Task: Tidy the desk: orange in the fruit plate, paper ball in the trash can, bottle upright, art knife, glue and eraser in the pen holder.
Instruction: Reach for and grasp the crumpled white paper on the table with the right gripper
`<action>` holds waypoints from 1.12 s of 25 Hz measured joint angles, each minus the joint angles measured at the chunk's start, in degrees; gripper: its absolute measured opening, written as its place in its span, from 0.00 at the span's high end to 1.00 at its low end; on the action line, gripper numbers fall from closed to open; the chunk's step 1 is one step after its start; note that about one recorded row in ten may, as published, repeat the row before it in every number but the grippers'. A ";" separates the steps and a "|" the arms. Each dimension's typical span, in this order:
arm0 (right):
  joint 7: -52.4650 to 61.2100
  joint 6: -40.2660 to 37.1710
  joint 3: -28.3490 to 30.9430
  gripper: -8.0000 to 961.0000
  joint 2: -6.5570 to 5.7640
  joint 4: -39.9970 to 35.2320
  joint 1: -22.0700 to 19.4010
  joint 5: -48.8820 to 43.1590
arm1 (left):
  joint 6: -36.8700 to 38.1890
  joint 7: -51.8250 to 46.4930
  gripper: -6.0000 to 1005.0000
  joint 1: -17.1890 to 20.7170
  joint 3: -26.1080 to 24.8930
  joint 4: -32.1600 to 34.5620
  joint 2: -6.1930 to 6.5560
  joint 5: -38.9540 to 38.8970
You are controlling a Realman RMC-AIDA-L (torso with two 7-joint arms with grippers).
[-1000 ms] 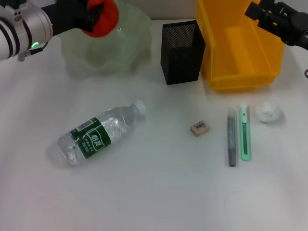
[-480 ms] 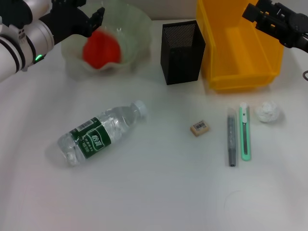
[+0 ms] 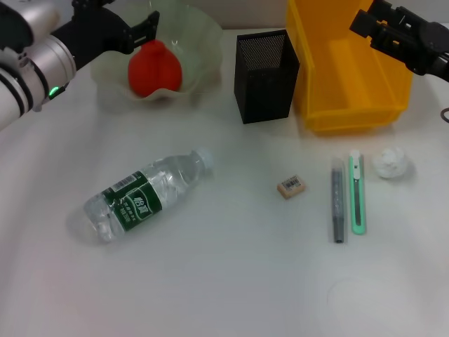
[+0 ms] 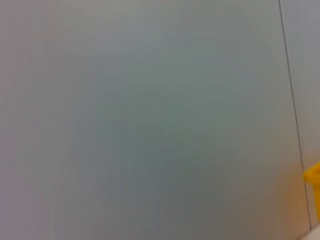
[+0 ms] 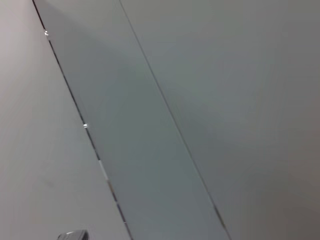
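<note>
The paper ball (image 3: 391, 163) is lying beside the art knife while my right gripper is empty over the trash can (image 3: 354, 67). Next, I go back down and pick up that ball first.
The orange (image 3: 155, 68) rests inside the translucent green fruit plate (image 3: 205, 31) at the back left. My left gripper (image 3: 128, 20) hovers open just beside and above it, holding nothing. A clear bottle (image 3: 144, 195) with a green label lies on its side at mid-left. The eraser (image 3: 291, 187) lies in the middle, with the grey glue stick (image 3: 337, 203) and the green art knife (image 3: 357, 193) side by side to its right. The paper ball (image 3: 390, 163) sits at the far right. The black mesh pen holder (image 3: 265, 76) stands beside the yellow trash can (image 3: 351, 112). My right gripper (image 3: 368, 20) hangs over the can's far corner.
Both wrist views show only a plain grey wall; a sliver of yellow (image 4: 314, 176) shows at the edge of the left wrist view. The white desk (image 3: 231, 281) runs on toward the front.
My left gripper opened and let the orange go; it dropped into the fruit plate and settled. The left arm stayed by the fruit plate. The right arm barely moved.
</note>
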 joint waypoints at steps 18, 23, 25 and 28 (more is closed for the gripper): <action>41.50 -5.08 -19.86 0.12 0.71 -42.76 0.10 -18.98 | 9.79 -0.01 0.17 6.53 -0.08 0.56 0.44 -6.35; 61.11 -1.05 -31.95 0.12 0.88 -60.26 0.67 -35.12 | 9.74 0.04 0.17 7.08 -0.11 0.55 0.44 -6.37; 69.23 -0.57 -35.24 0.12 0.89 -64.52 1.52 -42.23 | 9.57 0.04 0.17 7.16 -0.11 0.54 0.44 -6.37; 79.61 -1.01 -38.75 0.12 0.84 -67.96 2.95 -51.15 | 9.31 0.06 0.17 7.29 -0.18 0.52 0.44 -6.38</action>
